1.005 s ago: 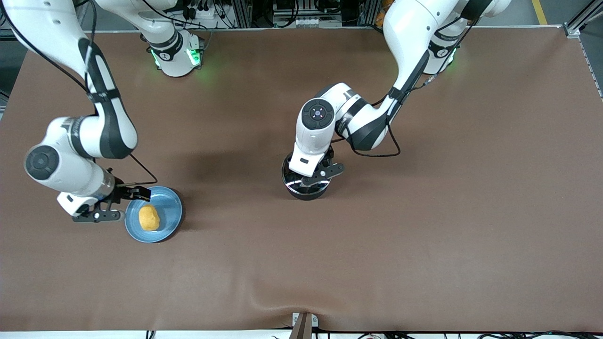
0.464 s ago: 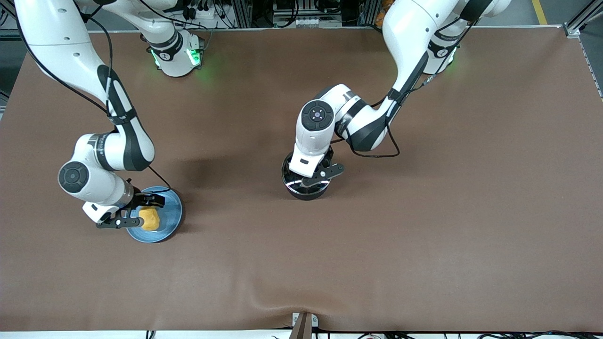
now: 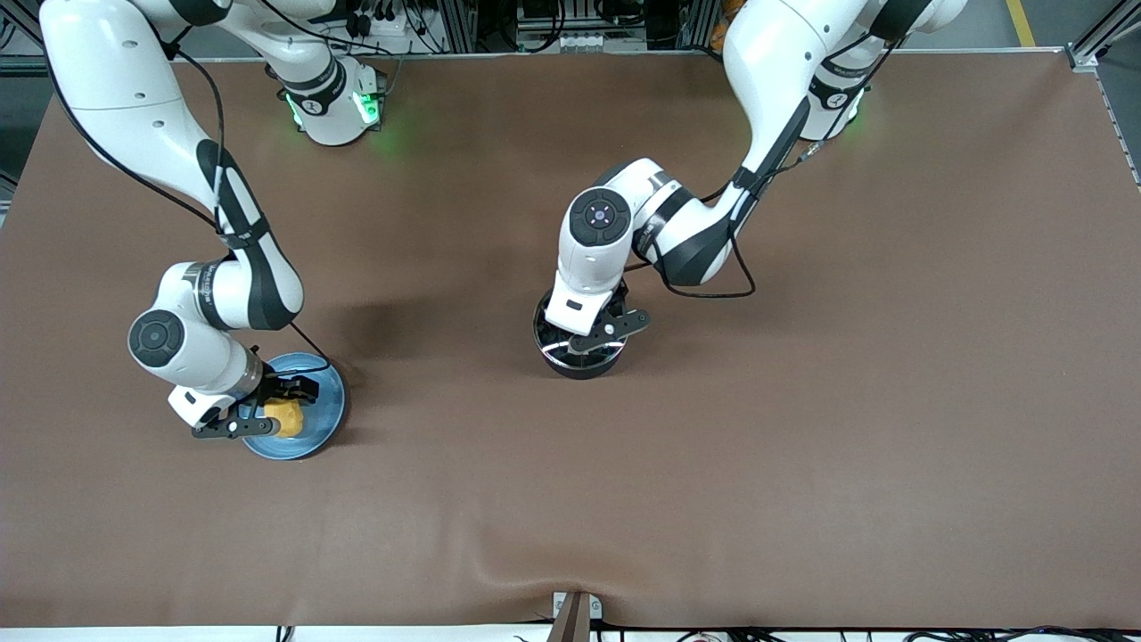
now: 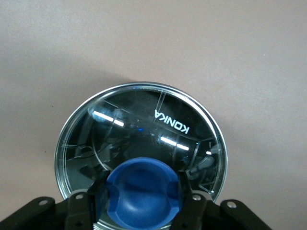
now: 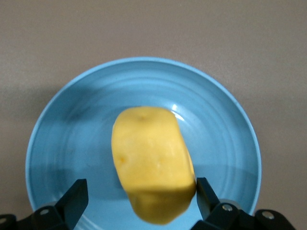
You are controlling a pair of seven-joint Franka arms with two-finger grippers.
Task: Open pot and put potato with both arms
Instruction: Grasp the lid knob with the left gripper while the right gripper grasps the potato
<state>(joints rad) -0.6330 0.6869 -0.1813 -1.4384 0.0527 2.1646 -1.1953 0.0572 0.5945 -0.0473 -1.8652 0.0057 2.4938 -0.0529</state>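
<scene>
The potato's lower end (image 5: pixel 152 163) slants (image 5: pixel 184 203) toward one finger. I expect the potato to swing straight between the fingers when my right gripper closes and lifts.
The pot (image 3: pixel 570 361) stands mid-table with its glass lid (image 4: pixel 144 120) on; its handle is hidden under the arm. My left gripper (image 3: pixel 590 337) is directly over the pot. In the left wrist view, that gripper (image 4: pixel 142 195) is shut on the lid's blue knob (image 4: pixel 142 189), a finger pressed to each side. The potato (image 3: pixel 285 417) lies on a light-blue plate (image 3: pixel 325 412) toward the right arm's end of the table. My right gripper (image 3: pixel 272 408) is down over the plate. The right wrist view shows it (image 5: pixel 141 196) open, with its fingers (image 5: pixel 76 199) on either side of the potato (image 5: pixel 151 158).
Brown cloth covers the table, with a fold at the front edge near a small bracket (image 3: pixel 575 611). The plate (image 5: pixel 62 129) rim rings the potato. The two arm bases stand along the table edge farthest from the front camera.
The right arm swung toward the plate and lowered its open gripper around the potato. The left gripper closed on the lid's knob; the pot has not moved.
</scene>
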